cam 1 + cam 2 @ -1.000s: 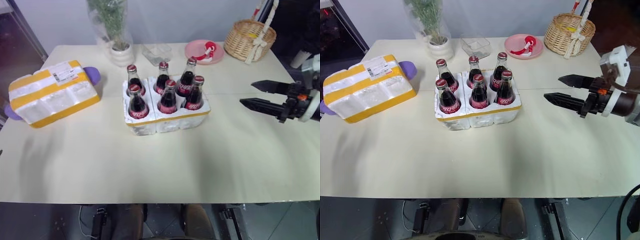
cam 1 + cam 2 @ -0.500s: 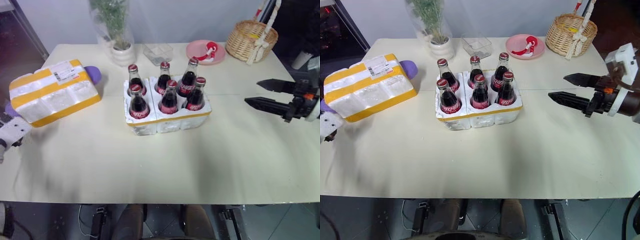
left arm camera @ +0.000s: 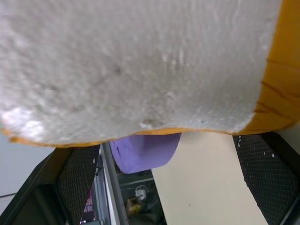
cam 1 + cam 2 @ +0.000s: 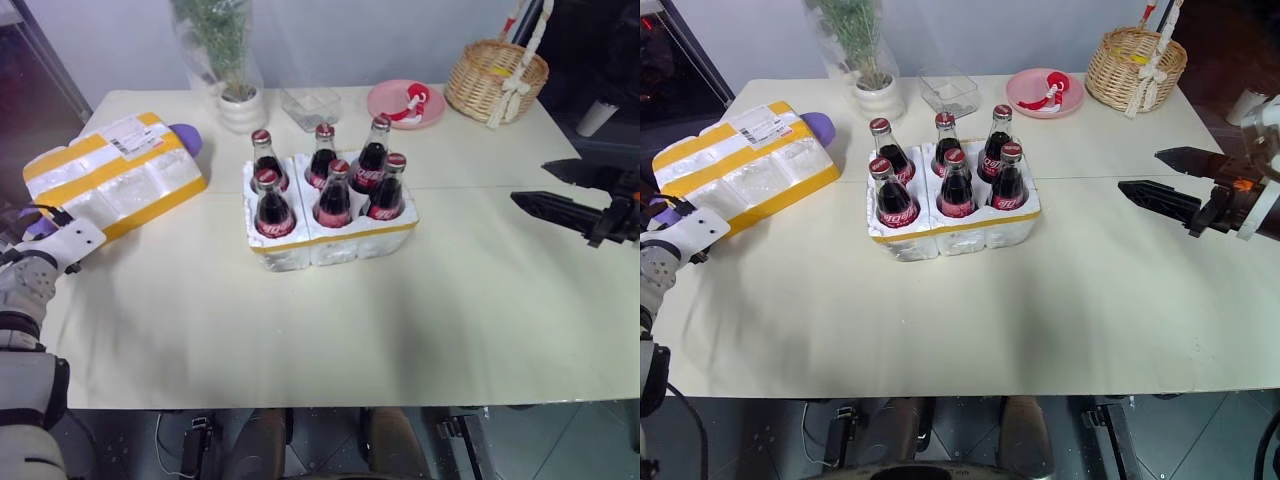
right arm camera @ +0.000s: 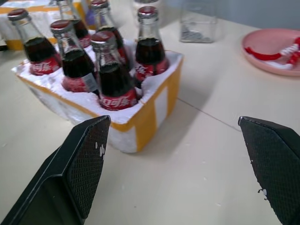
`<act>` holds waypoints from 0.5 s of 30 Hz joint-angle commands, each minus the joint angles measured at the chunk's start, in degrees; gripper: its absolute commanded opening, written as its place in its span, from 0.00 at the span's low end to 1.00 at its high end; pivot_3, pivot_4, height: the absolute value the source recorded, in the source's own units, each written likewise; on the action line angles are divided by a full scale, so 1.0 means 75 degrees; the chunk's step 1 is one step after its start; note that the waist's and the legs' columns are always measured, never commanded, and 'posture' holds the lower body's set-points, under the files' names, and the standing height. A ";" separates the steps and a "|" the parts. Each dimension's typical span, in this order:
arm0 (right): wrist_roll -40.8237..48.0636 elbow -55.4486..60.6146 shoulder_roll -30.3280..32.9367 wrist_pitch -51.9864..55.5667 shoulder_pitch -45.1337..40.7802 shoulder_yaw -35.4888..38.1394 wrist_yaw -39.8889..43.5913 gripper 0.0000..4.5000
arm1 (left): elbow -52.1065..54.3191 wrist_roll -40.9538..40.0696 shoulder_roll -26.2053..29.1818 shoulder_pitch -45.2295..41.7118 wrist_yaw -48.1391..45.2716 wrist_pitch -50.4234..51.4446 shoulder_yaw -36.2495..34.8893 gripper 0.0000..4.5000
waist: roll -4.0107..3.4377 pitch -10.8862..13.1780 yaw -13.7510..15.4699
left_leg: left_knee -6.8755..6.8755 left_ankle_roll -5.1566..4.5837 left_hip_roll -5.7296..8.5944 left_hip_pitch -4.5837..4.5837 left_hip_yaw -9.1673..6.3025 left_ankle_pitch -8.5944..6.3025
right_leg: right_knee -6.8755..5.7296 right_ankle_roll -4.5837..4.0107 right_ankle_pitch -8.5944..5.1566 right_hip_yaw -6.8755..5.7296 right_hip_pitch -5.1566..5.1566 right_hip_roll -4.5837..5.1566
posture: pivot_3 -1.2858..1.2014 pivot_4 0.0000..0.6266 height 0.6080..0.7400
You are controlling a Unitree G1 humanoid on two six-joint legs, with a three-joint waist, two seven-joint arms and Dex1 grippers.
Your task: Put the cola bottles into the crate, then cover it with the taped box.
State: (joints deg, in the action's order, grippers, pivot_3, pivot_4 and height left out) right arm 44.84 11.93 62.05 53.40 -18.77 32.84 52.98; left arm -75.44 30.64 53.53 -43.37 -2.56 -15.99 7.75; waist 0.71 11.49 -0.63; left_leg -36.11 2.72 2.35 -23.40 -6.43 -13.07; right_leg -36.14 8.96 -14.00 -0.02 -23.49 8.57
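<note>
My gripper will bring the purple object [image 4: 187,138] up together with the box when I lift, because purple sticks out from opposite ends of the taped box.
Several cola bottles [image 4: 332,195] with red caps stand upright in the wells of the crate [image 4: 335,240], a low white foam tray with a yellow band, at the table's middle. The taped box [image 4: 115,172], white foam with yellow bands and a label, lies at the far left. My left gripper [image 4: 40,213] is at the box's near end, open. In the left wrist view its fingers [image 3: 77,180] stand wide with the foam wall [image 3: 140,61] close in front of them. My right gripper [image 4: 530,182] hovers open to the right of the crate, pointing at it, holding nothing.
A purple handle sticks out from the box's far end. Along the back edge stand a wrapped potted plant [image 4: 238,100], a clear container [image 4: 312,104], a pink plate [image 4: 405,103] and a wicker basket [image 4: 497,80]. Bare tabletop [image 4: 330,330] lies in front of the crate.
My left arm has come into view at the left and moved forward up to the taped box's near end. The right gripper has drawn slightly to the right, still open.
</note>
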 commanded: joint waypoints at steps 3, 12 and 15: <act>0.0079 0.0144 0.0136 -0.0059 -0.0005 0.0397 -0.0137 1.00 | 0.0005 -0.0095 -0.0028 -0.0020 0.0259 0.0149 0.0091 1.00 | -0.0001 -0.0001 -0.0004 | -0.0001 0.0000 0.0000 0.0002 0.0000 0.0000 | -0.0001 0.0000 0.0000 0.0000 0.0002 0.0000 | 0.52 0.24 0.98; 0.0041 0.0026 0.0062 -0.0224 -0.0092 0.0172 -0.0205 1.00 | -0.0071 -0.0071 -0.0059 -0.0376 0.0388 0.0411 0.0186 1.00 | 0.0000 -0.0001 -0.0008 | -0.0003 0.0000 0.0000 0.0002 -0.0001 0.0000 | -0.0002 0.0000 0.0000 0.0000 0.0002 0.0000 | 0.52 0.24 0.98; 0.0026 0.0027 0.0037 -0.0272 -0.0079 0.0126 -0.0216 1.00 | -0.0091 -0.0035 -0.0130 -0.0476 0.0389 0.0430 0.0285 0.70 | 0.0002 -0.0002 -0.0002 | -0.0004 0.0000 0.0001 0.0001 -0.0001 0.0000 | -0.0002 0.0000 0.0000 0.0000 0.0005 0.0000 | 0.52 0.24 0.98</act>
State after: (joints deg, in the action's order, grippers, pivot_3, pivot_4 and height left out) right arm 44.72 11.60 61.98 52.28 -18.69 32.59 51.43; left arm -76.13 30.53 51.97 -46.00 0.01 -12.84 9.68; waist 0.73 11.48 -0.64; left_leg -36.14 2.72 2.36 -23.39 -6.44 -13.06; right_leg -36.14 8.97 -14.00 -0.02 -23.45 8.57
